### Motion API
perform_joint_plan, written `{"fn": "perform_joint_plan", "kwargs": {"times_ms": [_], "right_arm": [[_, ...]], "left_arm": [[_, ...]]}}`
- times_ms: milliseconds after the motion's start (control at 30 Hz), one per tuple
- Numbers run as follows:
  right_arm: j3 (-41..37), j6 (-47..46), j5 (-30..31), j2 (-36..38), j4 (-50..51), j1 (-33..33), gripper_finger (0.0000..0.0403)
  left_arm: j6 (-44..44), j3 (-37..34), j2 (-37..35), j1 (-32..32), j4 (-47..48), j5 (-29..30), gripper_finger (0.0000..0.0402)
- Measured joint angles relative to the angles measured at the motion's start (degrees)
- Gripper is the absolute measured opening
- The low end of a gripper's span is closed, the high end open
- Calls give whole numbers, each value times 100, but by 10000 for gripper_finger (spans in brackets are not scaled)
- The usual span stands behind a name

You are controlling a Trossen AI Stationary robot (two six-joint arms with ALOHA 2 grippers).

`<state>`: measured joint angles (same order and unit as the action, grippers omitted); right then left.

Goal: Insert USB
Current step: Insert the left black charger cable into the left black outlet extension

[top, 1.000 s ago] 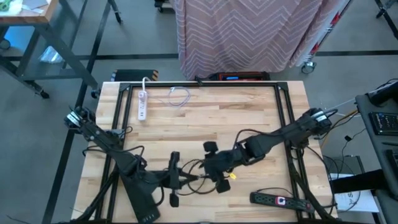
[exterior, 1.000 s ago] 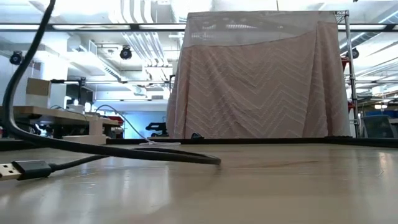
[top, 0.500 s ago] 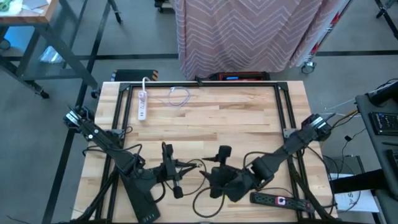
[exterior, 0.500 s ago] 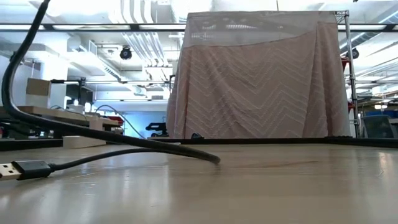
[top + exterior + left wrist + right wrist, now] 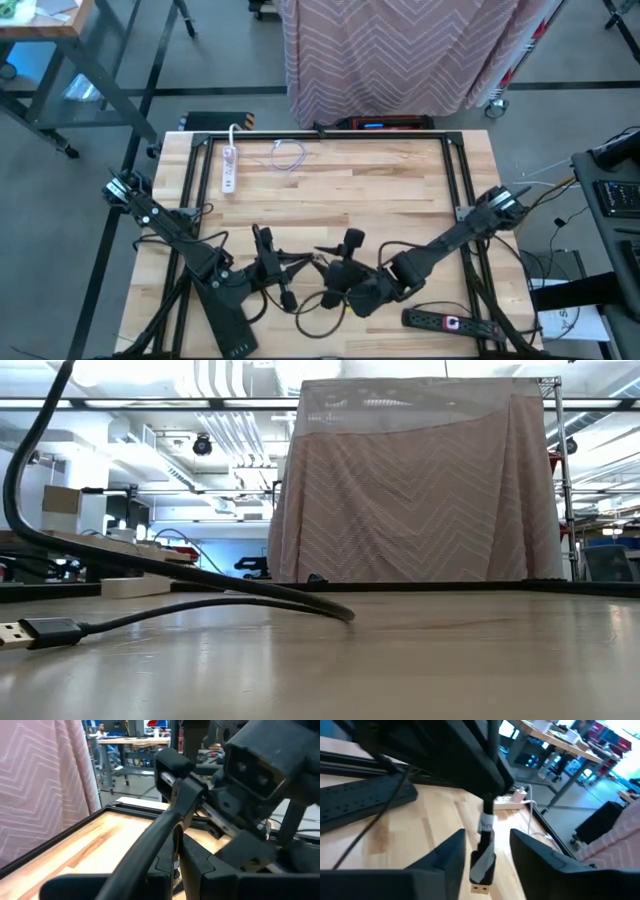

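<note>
My left gripper has hold of the cord (image 5: 486,822) behind the plug, far from the black power strip, so the plug (image 5: 482,867) should go to my right gripper before my left gripper opens.
A black USB cable loops on the wood table (image 5: 320,200) near its near edge (image 5: 312,318). Its metal plug (image 5: 481,879), with a pale label (image 5: 487,825) on the cord behind it, hangs in the air. My left gripper (image 5: 308,266) is shut on this cable just behind the plug. My right gripper (image 5: 487,862) faces it, open, with one finger on either side of the plug and a gap on both sides. In the low view another USB plug (image 5: 35,631) lies flat on the table, and the thick cable (image 5: 200,582) arcs down beside it. My left gripper pinches the black cable between its two fingers (image 5: 197,865), a short way behind the plug, on the cord (image 5: 174,837). It reaches in level from the table's left. The plug end sticks out beyond the fingers, clear of the table, and the rest trails slack onto the wood.
A black power strip (image 5: 450,322) lies at the near right corner, close to my right arm. A white power strip (image 5: 228,168) and a thin white cable (image 5: 288,155) lie at the far left. Black frame rails (image 5: 460,180) border the table. A draped rack (image 5: 400,50) stands beyond the far edge.
My right arm has pulled its forearm toward the near edge and turned its gripper round to face the left gripper. My left gripper has shifted slightly toward the far edge. The cable's loop has moved with them, and its thick part has risen off the table.
</note>
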<state>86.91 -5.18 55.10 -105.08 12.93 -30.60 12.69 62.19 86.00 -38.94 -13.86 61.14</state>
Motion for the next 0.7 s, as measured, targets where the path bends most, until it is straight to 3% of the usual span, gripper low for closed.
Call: {"fn": "perform_joint_plan", "kwargs": {"times_ms": [100, 233, 433, 567, 700], "right_arm": [[0, -57, -56, 2, 2, 71, 84], [0, -126, -630, 36, -26, 216, 16], [2, -219, -2224, 43, -75, 481, 6], [1, 119, -3008, 17, -376, 630, 5], [0, 505, -4222, 15, -934, 836, 5]], "left_arm": [[5, 0, 0, 5, 7, 9, 0], [-2, 0, 0, 4, 45, -14, 0], [33, -2, -380, -281, 1004, -298, 29], [47, 1, -899, -647, 1462, -361, 65], [74, 2, -1182, -948, 2049, -657, 95]]}}
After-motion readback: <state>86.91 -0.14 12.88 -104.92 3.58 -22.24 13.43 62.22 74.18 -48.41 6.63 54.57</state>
